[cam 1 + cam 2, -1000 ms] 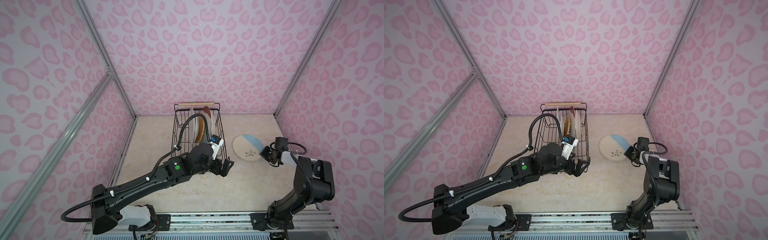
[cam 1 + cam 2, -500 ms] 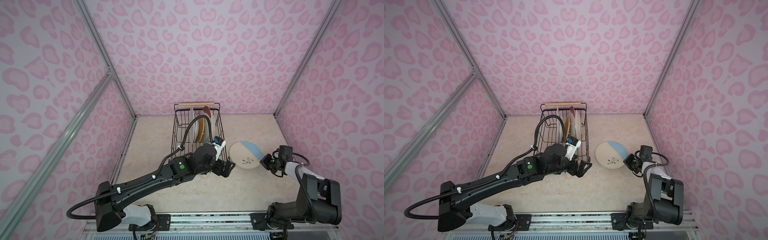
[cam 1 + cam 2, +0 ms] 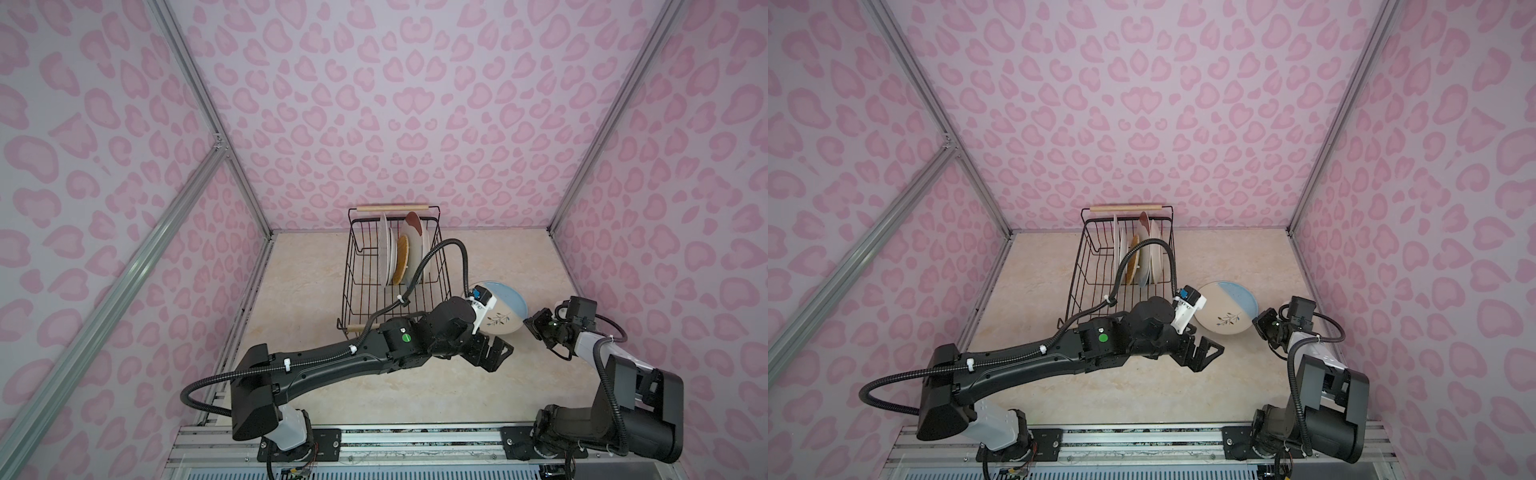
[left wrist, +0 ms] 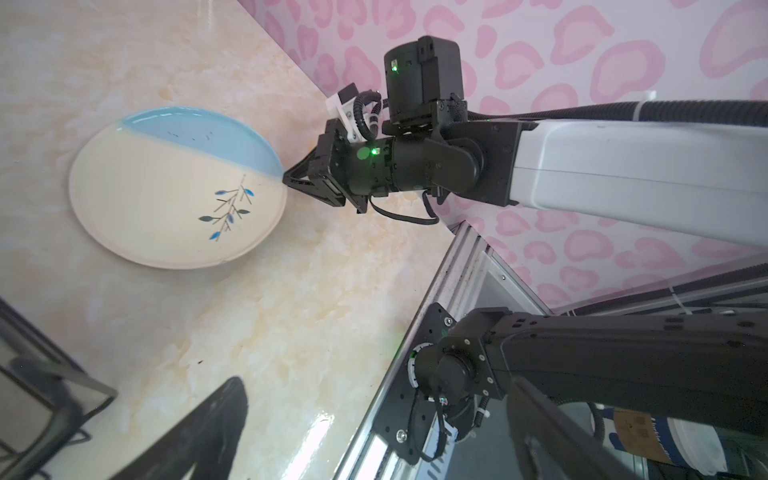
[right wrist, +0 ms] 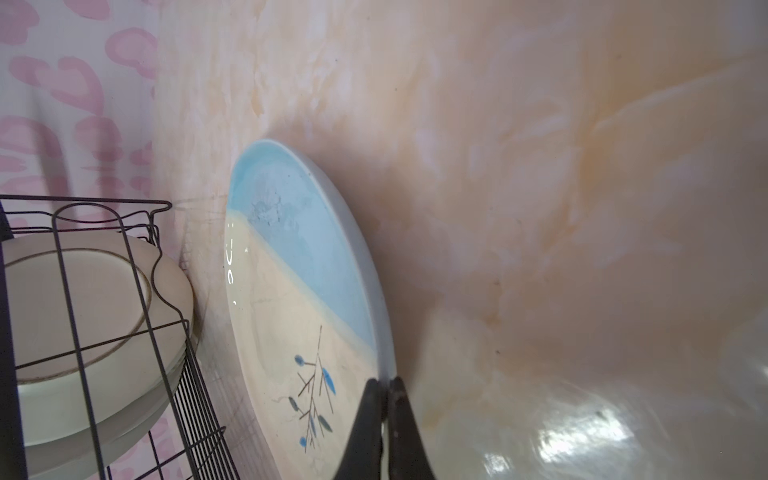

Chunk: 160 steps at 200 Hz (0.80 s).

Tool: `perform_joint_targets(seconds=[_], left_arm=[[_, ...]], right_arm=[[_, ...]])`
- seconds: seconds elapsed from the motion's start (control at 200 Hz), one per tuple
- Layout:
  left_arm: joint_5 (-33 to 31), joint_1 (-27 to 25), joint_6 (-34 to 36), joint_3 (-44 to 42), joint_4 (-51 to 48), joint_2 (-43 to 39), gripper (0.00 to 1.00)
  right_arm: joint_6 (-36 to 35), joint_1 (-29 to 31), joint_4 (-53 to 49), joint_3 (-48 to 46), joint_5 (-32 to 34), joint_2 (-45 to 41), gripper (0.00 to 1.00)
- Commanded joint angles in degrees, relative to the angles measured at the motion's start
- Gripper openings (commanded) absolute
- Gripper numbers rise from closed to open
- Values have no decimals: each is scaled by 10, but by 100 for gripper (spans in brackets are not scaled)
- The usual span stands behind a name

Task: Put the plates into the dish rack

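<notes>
Only the plate's outer edge (image 5: 385, 366) is pinched between my right gripper's fingers, so I should open them, move my left gripper to the plate's rack-side rim (image 3: 1201, 291) and straddle the plate's outer edge more deeply.
A cream-and-blue plate (image 3: 505, 309) (image 3: 1225, 307) with a sprig lies just right of the dish rack (image 3: 353, 257) (image 3: 1088, 249), a black wire basket with wooden handles. My right gripper (image 3: 527, 324) (image 3: 1257, 322) (image 5: 384, 384) is shut on this plate's right rim (image 5: 299, 291); the left wrist view shows the grip (image 4: 286, 180) on the plate (image 4: 174, 187). My left gripper (image 3: 496, 353) (image 3: 1206, 353) (image 4: 376, 384) hangs open and empty just in front of the plate. Several plates (image 3: 399, 253) (image 3: 1142, 257) (image 5: 83, 311) stand on edge in the rack.
Pink patterned walls close in the table on three sides. The left arm's cable (image 3: 461, 257) arcs over the rack's near right corner. The right arm's base (image 3: 519, 442) and a metal rail (image 3: 415, 440) line the front edge. Bare tabletop (image 3: 299, 291) lies left of the rack.
The left gripper has swung right, from the rack's front corner to just in front of the plate, staying open. The right arm has drawn back, shifting the gripped plate slightly nearer.
</notes>
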Motion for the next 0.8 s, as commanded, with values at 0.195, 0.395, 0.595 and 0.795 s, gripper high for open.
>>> perform_joint_targets(seconds=[0.195,0.395,0.595,0.795], left_arm=[[-61,-23,-102,51,88,84,98],[-64,11,-55,98,38,93,99],[-52,19,-30,117,18,102,99],[-48,22,-18,111,7,97,99]], right_arm=[[35,-14,31,-4,-19,-6,0],[-24,10,-41,57,46,13,20],[-78,70,-93,115,133,59,88],[-96,81,-87,133,174,107,86]])
